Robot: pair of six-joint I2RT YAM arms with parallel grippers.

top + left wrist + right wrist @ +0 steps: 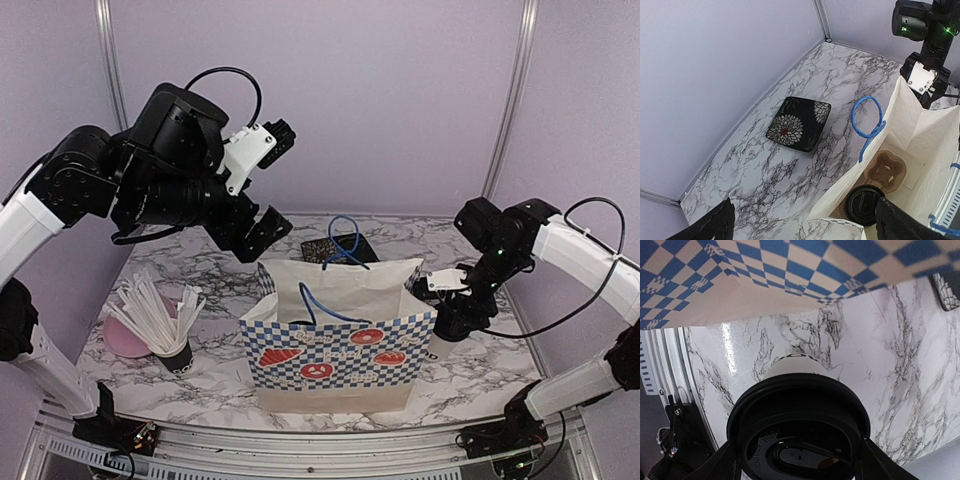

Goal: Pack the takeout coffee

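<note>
My left gripper should hold the back rim [340, 263] by its blue handle before the cup goes in, because the bag's opening [338, 285] stands narrow and loose above the empty tray slot.
One takeout coffee cup [795, 365], white with a black lid, stands on the marble table just right of the paper bag [340, 345]. My right gripper [797, 460] is shut on it at the lid, one finger on each side; it also shows in the top view [452, 318] with the cup [437, 348] below it. The other coffee cup's black lid [863, 202] shows inside the bag, seated in the brown cardboard tray [886, 169]. My left gripper [807, 227] is open and empty, held high above the bag's back left corner [258, 232].
A black square plate with flower patterns [799, 123] lies behind the bag. A black cup of white sticks [172, 350] and a pink dish [128, 338] stand front left. The bag's blue handles [867, 120] stick up. Purple walls close the back and sides.
</note>
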